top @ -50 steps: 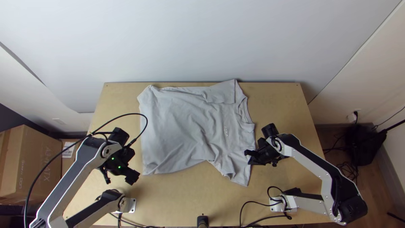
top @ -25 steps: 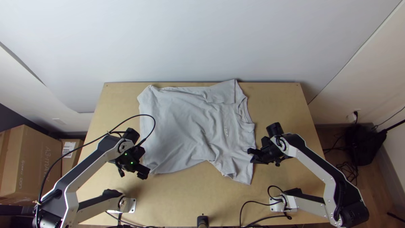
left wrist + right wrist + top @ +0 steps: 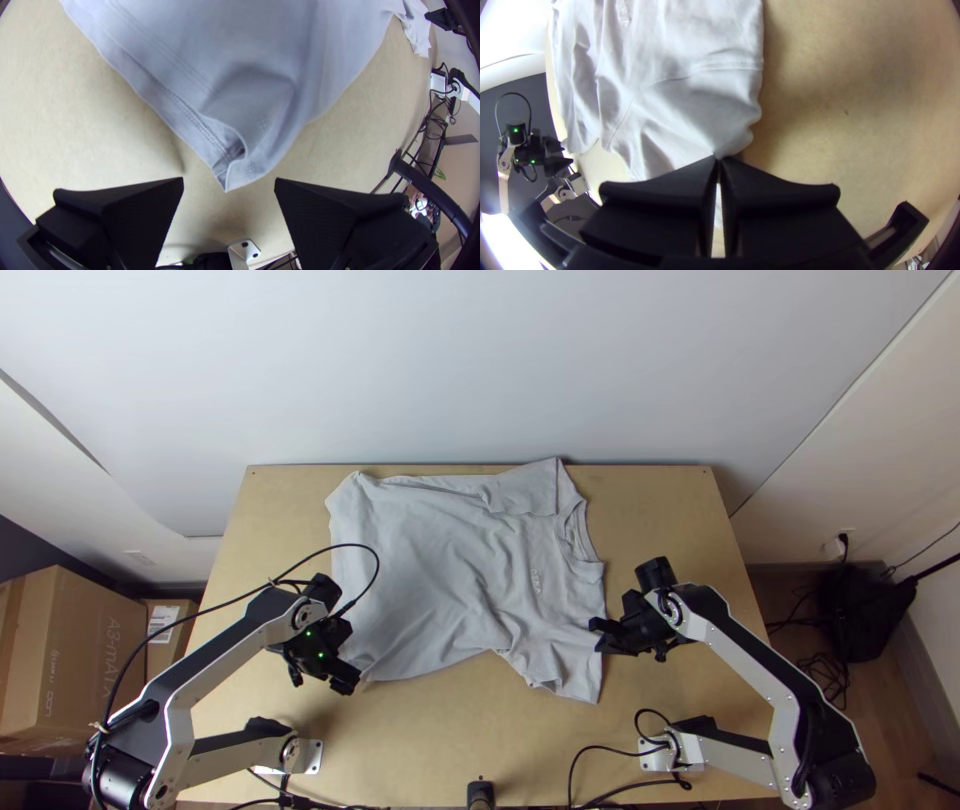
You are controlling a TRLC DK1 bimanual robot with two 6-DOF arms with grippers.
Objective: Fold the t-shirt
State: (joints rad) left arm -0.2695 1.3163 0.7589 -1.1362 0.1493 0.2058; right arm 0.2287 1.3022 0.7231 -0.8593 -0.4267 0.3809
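Note:
The t-shirt's near side (image 3: 440,663) will pull into a straight piece when I lift it, because loose wrinkles (image 3: 488,620) run between the hem corner and the sleeve.
The light grey t-shirt (image 3: 430,560) lies spread on the table, its collar toward the right and its hem toward the left, with wrinkles across the body. Near the hem's near corner is my left gripper (image 3: 345,678). In the left wrist view my left gripper (image 3: 229,185) stands open, the curled corner of the shirt (image 3: 250,150) reaching between its fingertips. My right gripper (image 3: 598,637) is at the near sleeve's outer edge. In the right wrist view my right gripper (image 3: 718,159) is shut on the edge of that sleeve (image 3: 695,115), which gathers into creases toward the fingertips.
Bare wood of the table (image 3: 440,730) shows in front of the shirt and to its right. A black post (image 3: 480,792) stands at the near edge. Cables lie by both arms' bases. Cardboard boxes (image 3: 80,650) stand off the table's left side.
My left gripper has moved right, to the shirt's near hem corner. My right gripper has shifted slightly right, and the near sleeve has shifted a little with it.

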